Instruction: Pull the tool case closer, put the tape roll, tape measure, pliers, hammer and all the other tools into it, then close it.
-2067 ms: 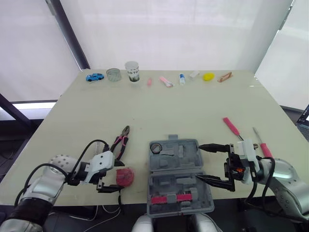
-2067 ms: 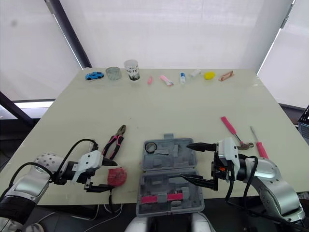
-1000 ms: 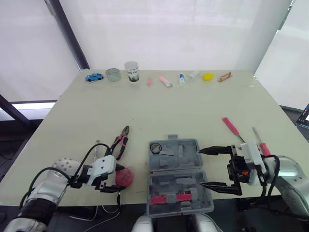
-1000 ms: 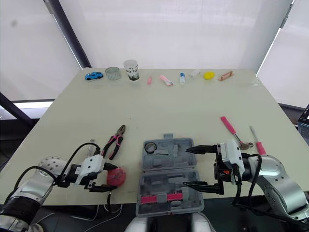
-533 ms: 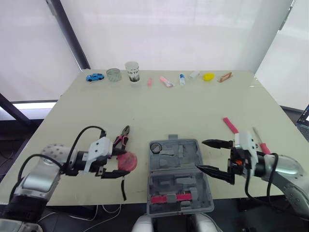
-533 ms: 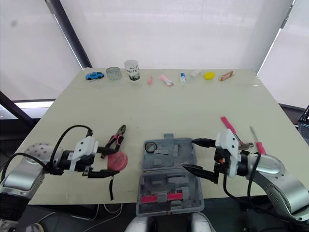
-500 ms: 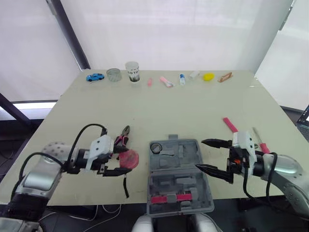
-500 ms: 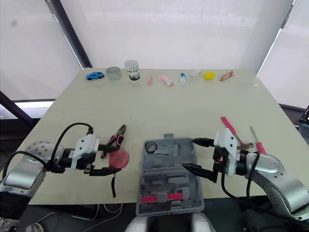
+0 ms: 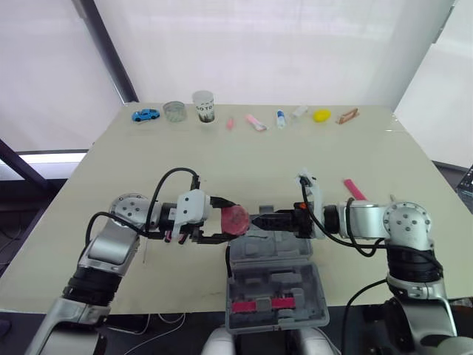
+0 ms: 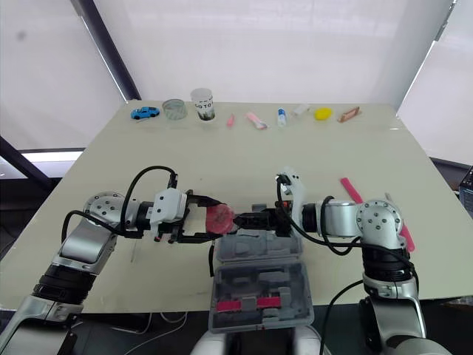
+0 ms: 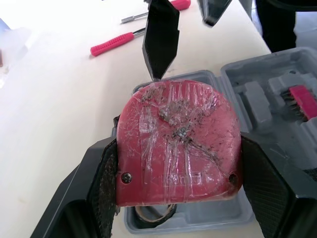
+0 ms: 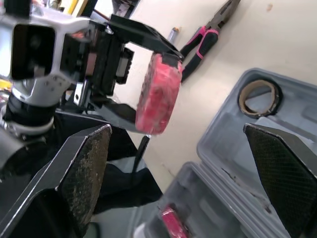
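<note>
A black strap hangs down below the red tape measure. The strap will trail along loosely when I carry the tape measure over.
My left gripper is shut on the red tape measure, holding it just above the far left corner of the open grey tool case. The left wrist view shows the tape measure clamped between both pads, with the case beneath it. My right gripper reaches leftward over the case, open, its tips just short of the tape measure. A tape roll lies in a far pocket of the case. The pink-handled pliers lie on the table left of the tape measure, under my left gripper.
A pink-handled hammer lies on the table right of the case, behind my right arm. Along the far edge stand a blue toy car, a clear cup, a paper cup and several small items. The case sits at the near edge.
My left gripper lifted the tape measure off the table and carried it right, over the case's corner. The right gripper swung left across the case towards it.
</note>
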You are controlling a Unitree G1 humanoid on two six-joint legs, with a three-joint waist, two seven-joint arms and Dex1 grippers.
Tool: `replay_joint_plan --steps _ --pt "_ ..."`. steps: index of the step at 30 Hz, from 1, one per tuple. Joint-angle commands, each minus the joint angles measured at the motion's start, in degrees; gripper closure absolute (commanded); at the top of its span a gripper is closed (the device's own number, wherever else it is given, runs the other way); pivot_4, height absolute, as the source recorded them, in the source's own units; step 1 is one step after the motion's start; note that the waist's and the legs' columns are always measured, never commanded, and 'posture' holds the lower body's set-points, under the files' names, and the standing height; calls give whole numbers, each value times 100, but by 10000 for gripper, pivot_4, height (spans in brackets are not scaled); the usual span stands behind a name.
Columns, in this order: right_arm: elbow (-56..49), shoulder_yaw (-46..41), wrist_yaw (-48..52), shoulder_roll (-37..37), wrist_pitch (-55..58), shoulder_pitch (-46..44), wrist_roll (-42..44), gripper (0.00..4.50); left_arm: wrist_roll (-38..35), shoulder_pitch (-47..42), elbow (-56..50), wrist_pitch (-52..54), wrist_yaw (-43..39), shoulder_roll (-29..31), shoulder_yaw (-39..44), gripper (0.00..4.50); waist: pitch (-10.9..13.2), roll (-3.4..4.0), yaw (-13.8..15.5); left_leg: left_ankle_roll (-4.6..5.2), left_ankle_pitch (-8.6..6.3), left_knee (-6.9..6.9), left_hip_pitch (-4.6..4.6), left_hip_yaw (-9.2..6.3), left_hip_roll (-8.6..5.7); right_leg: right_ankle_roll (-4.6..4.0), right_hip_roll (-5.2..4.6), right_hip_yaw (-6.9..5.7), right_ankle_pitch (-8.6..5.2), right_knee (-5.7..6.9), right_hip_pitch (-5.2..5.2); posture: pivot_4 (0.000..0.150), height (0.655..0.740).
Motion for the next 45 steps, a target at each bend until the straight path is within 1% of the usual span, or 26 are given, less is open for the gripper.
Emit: replay_joint_plan --steps 1,6,7,8,9,10,11,12,13,14,15,20,21,23,24,25,27,30,35,36,38,41,43,45 --pt "238 -248 -522 433 123 -194 462 0 22 -165 -425 75 241 -169 -102 15456 0 0 -11 0 0 0 -1 0 -2 1 -1 0 0 0 0 1500 7400" --pt "514 -404 -1159 741 37 -207 1002 0 60 -242 -671 299 393 -227 -169 15456 0 1 -36 0 0 -1 0 -4 -1 1 1 0 1 3 0 1500 7400" --pt "534 -392 -1283 767 1 -203 1079 5179 57 -243 -740 363 428 -244 -182 15456 0 1 -48 0 0 -1 0 -5 -1 1 1 -1 1 4 0 1500 7400" --pt "551 -386 -1423 795 -54 -186 1147 8081 52 -242 -811 424 459 -258 -197 15456 0 1 -67 0 0 -1 1 -5 -1 1 1 -1 1 4 0 1500 7400" --pt "570 -376 -1553 813 -107 -164 1245 12876 44 -239 -872 477 487 -269 -205 15456 0 1 -91 0 0 -1 1 -6 -1 1 1 -1 1 4 0 1500 7400" --pt "584 -352 -1655 807 -148 -146 1365 18610 35 -233 -917 520 505 -275 -204 15456 0 1 -115 0 0 -1 0 -7 -1 1 1 -2 1 3 0 1500 7400" --pt "596 -323 -1738 793 -186 -133 1475 22346 30 -228 -947 550 517 -278 -201 15456 0 1 -129 0 0 -2 0 -7 -1 1 1 -2 1 3 0 1500 7400" --pt "603 -286 -1811 770 -224 -123 1580 27878 28 -224 -967 572 526 -279 -199 15456 0 1 -144 0 0 -1 0 -7 -1 1 1 -2 1 3 0 1500 7400" --pt "603 -250 -1912 738 -282 -97 1709 31755 21 -214 -1012 609 540 -278 -196 15456 0 1 -152 0 0 -2 0 -8 -1 1 1 -2 1 3 0 1500 7400" --pt "603 -206 -2009 703 -345 -74 1832 37170 16 -207 -1046 636 552 -276 -194 15456 0 1 -155 0 0 -2 0 -9 -1 1 1 -3 1 3 0 1500 7400" --pt "601 -157 -2093 664 -407 -56 1943 40147 11 -199 -1076 657 563 -276 -192 15457 -1 2 -164 0 0 -2 0 -10 -1 1 2 -3 1 3 0 1500 7400" --pt "568 166 -2393 356 -748 30 2518 40132 -10 -152 -1210 756 630 -314 -186 15457 -1 2 -166 0 0 -4 1 -9 2 1 3 -2 1 3 0 1500 7400" --pt "568 228 -2427 277 -808 44 2602 40132 -197 -119 -1288 959 651 -356 -123 15457 -1 2 -165 0 0 -4 1 -9 2 1 3 -3 1 2 0 1500 7400" --pt "542 357 -2480 104 -927 90 2759 40132 -550 -33 -1462 1408 632 -373 -33 5370 -1 2 -166 0 0 -4 1 -8 1 1 3 -1 1 1 0 1500 7400" --pt "518 418 -2496 20 -979 118 2828 40132 -613 10 -1513 1503 659 -373 7 2059 -1 2 -166 1 0 -3 1 -8 2 2 2 -1 0 2 0 1500 7400" --pt "482 485 -2501 -73 -1026 149 2893 40132 -650 54 -1549 1571 720 -374 53 183 -1 2 -166 1 0 -3 -1 -11 3 2 2 -3 0 0 0 1500 7400" --pt "406 592 -2497 -300 -1104 223 3037 40132 -879 154 -1637 1922 889 -366 212 0 -1 2 -164 1 0 -3 -1 -11 2 2 2 -2 0 1 0 1500 7400" --pt "285 676 -2408 -832 -1145 382 3287 40132 -1441 453 -1804 2540 1100 -329 604 0 -1 2 -169 1 0 -3 1 -13 4 2 2 1 0 1 0 1500 7400" --pt "320 616 -2160 -2145 -1186 684 3866 40132 -2503 1526 -2220 3199 1234 -280 1544 0 -1 2 -168 1 0 -4 0 -25 7 2 1 1 0 -2 0 1500 7400" --pt "368 605 -2077 -2430 -1183 715 3957 40132 -2564 1727 -2255 3200 1317 -290 1716 0 0 2 -164 1 0 -4 1 -26 9 2 0 3 0 -4 0 1500 7400" --pt "494 572 -1844 -2965 -1134 767 4025 40132 -2424 2119 -2241 2916 1504 -364 1995 0 0 1 -161 1 0 -3 1 -21 6 2 1 2 -1 -4 0 1500 7400" --pt "736 503 -1351 -3820 -890 846 4030 40132 -2507 2695 -2075 2385 1072 -463 2296 0 0 2 -143 2 0 -3 4 -5 4 1 4 3 -1 -5 2 1500 7400" --pt "992 498 -918 -4521 -513 824 3801 40132 -2525 3074 -1904 2048 653 -415 2474 0 0 2 -137 2 0 -3 5 3 4 1 2 8 -2 -7 1 1500 7400" --pt "1199 566 -577 -4898 -291 727 3565 40132 -2644 3313 -1778 1946 331 -360 2584 0 -1 1 -135 2 0 -3 6 2 4 0 4 9 -2 -10 2 1500 7400"
